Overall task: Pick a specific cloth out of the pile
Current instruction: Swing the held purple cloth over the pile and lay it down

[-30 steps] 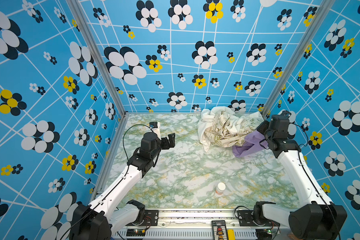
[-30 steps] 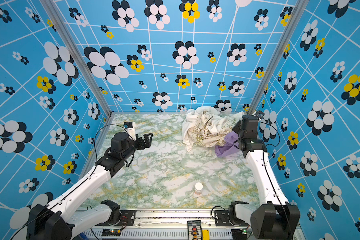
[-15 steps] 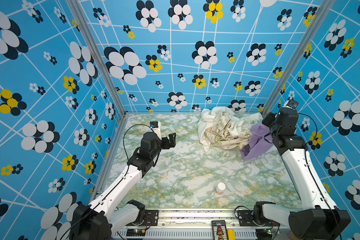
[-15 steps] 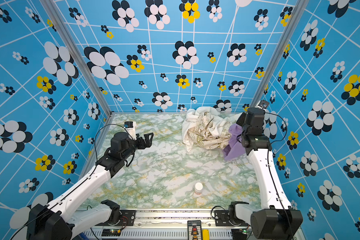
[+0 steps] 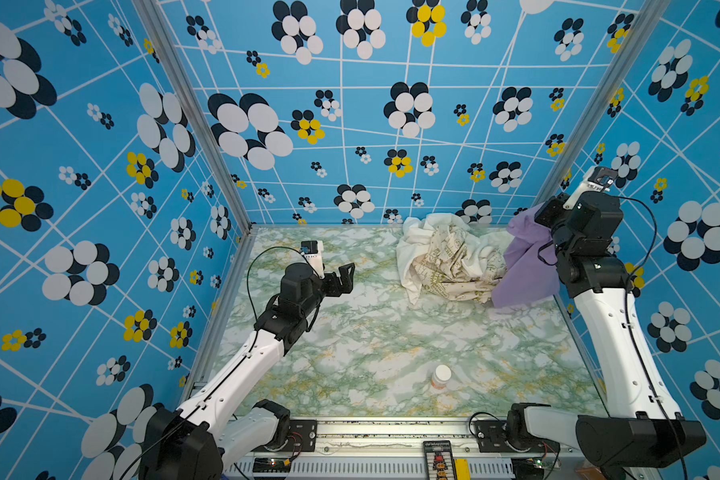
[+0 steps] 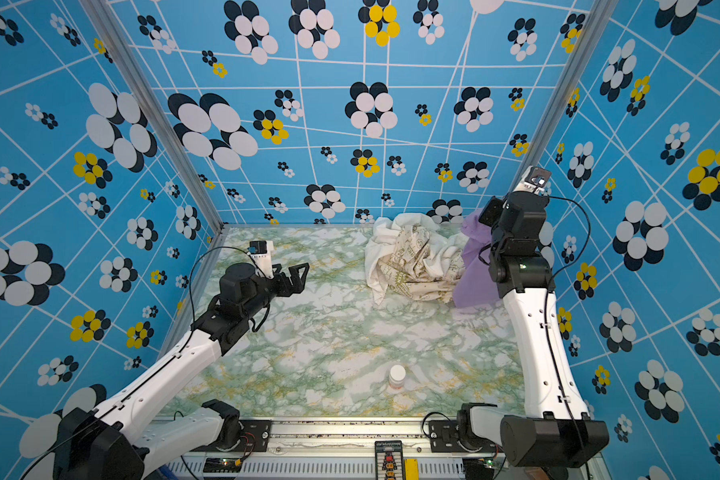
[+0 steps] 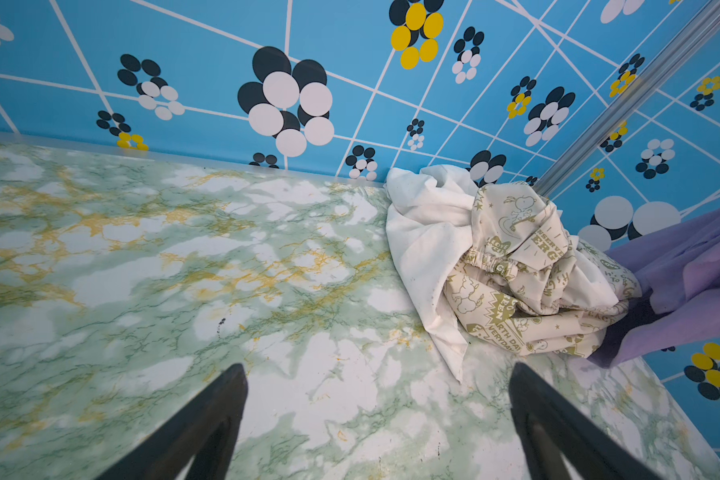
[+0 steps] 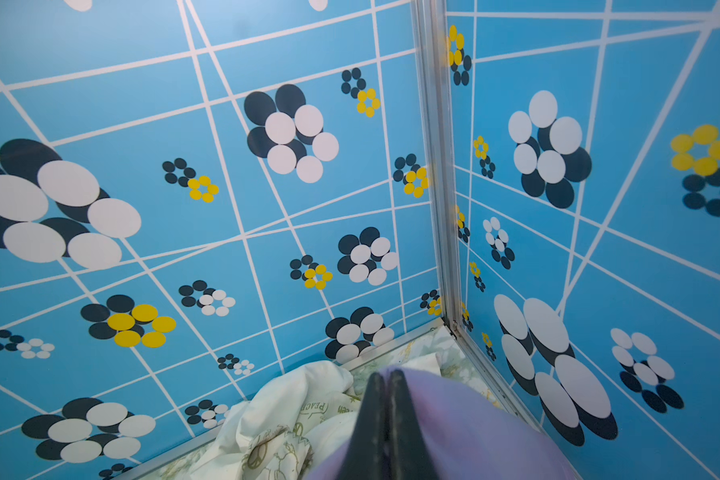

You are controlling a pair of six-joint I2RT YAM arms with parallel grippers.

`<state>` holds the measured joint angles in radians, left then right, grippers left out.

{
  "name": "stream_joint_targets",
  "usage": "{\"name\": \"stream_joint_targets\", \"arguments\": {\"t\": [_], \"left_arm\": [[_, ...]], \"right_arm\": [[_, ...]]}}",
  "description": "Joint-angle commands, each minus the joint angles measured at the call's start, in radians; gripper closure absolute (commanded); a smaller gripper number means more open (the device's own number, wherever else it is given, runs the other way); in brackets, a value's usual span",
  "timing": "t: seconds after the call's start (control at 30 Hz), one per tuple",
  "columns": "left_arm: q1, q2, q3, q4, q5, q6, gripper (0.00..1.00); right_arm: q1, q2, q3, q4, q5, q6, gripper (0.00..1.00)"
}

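The lavender cloth (image 5: 529, 276) is hanging beside the pile and the pile's front edge (image 5: 449, 299) is open, so my right gripper should keep swinging the cloth there and then let it go.
The lavender cloth (image 5: 524, 262) hangs from my right gripper (image 5: 544, 214), which is shut on its upper edge high in the back right corner. Its lower end still touches the table beside the pile (image 5: 449, 257) of white and cream printed fabrics. In the right wrist view the fingers (image 8: 375, 399) are pressed together on the cloth (image 8: 474, 428), with the pile (image 8: 292, 415) below. My left gripper (image 5: 348, 274) hovers open and empty at the left, well apart from the pile (image 7: 495, 266). The left wrist view shows the cloth (image 7: 691, 282) hanging to the right of the pile.
A small white bottle (image 5: 440, 376) with an orange label stands near the front middle of the green marble table (image 5: 371, 340). Blue patterned walls close the back and both sides. The right arm stands close to the right wall.
My right gripper has risen and moved right with the lavender cloth, drawing it up off the pile. The left arm has not moved.
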<state>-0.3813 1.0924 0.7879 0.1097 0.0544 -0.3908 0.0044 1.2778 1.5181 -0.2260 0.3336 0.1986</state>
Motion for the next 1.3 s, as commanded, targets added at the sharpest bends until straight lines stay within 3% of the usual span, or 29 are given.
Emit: {"name": "stream_joint_targets", "arguments": {"t": [0.0,0.23,0.6,0.67,0.73,0.77,0.93,1.07,1.27], "left_arm": [[-0.007,0.014,0.040,0.028,0.021,0.019,0.01],[-0.008,0.018,0.054,0.039,0.032,0.012,0.01],[-0.007,0.026,0.052,0.051,0.024,-0.014,0.01],[-0.008,0.027,0.053,0.051,0.019,-0.016,0.01],[-0.007,0.029,0.053,0.052,0.013,-0.019,0.01],[-0.008,0.031,0.056,0.053,0.012,-0.019,0.01],[-0.008,0.045,0.065,0.057,0.014,-0.022,0.01],[-0.007,0.061,0.070,0.067,0.022,-0.030,0.01],[-0.007,0.079,0.076,0.075,0.031,-0.037,0.01]], "right_arm": [[0.031,0.022,0.068,0.080,-0.075,-0.036,1.00],[0.103,0.099,0.148,0.053,-0.226,-0.059,1.00],[0.406,0.306,0.169,-0.245,-0.350,-0.250,0.98],[0.448,0.347,0.166,-0.308,-0.367,-0.280,0.82],[0.468,0.381,0.168,-0.358,-0.386,-0.271,0.52],[0.468,0.390,0.168,-0.374,-0.389,-0.255,0.43],[0.464,0.362,0.135,-0.377,-0.245,-0.234,0.15],[0.407,0.297,0.048,-0.337,-0.157,-0.209,0.09],[0.232,0.189,-0.073,-0.318,-0.109,0.008,0.09]]}}
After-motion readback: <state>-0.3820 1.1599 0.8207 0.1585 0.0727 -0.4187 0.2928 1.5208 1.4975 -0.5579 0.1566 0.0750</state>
